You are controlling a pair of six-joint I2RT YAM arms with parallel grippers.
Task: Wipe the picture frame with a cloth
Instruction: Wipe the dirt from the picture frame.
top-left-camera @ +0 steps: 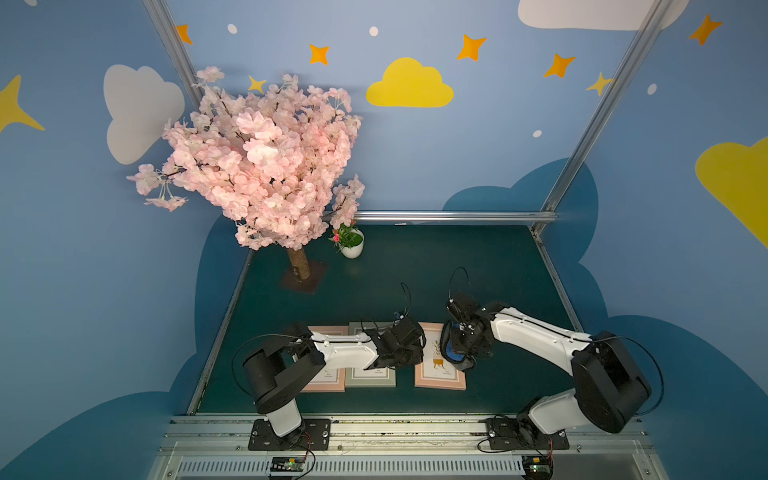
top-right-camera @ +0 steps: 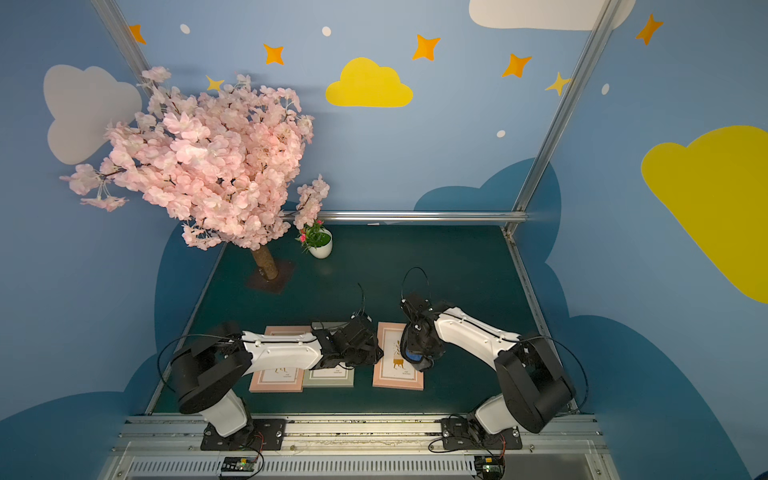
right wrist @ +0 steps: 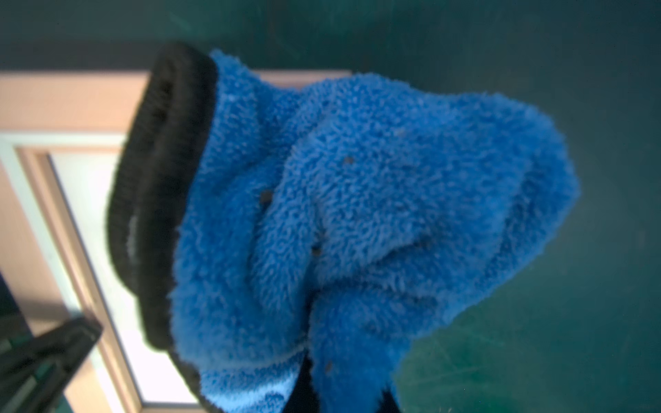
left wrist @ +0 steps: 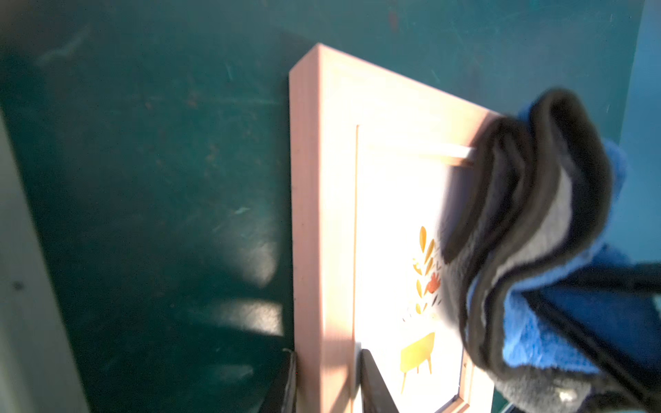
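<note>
The blue cloth hangs past the picture frame's far corner (right wrist: 341,75) and leaves the chair print uncovered, so the robot's right gripper should pull the cloth back over the near glass (top-left-camera: 443,371).
The pink picture frame (top-left-camera: 438,376) (top-right-camera: 395,376) lies flat on the green table, rightmost of three. My left gripper (top-left-camera: 420,348) (top-right-camera: 377,351) (left wrist: 327,375) is shut on its left border (left wrist: 322,214), one jaw outside the edge and one on the glass side. The blue cloth (top-left-camera: 454,356) (top-right-camera: 414,356) (right wrist: 357,196) with its dark reverse (left wrist: 529,200) hangs bunched from my right gripper (top-left-camera: 462,347) (right wrist: 343,393), which is shut on it. The cloth hangs over the frame's right part (right wrist: 53,103); I cannot tell whether it touches the glass.
A grey-green frame (top-left-camera: 370,376) and another pink frame (top-left-camera: 328,380) lie side by side under my left arm. A pink blossom tree (top-left-camera: 257,166) on a dark base (top-left-camera: 303,277) and a small white flower pot (top-left-camera: 352,246) stand at the back left.
</note>
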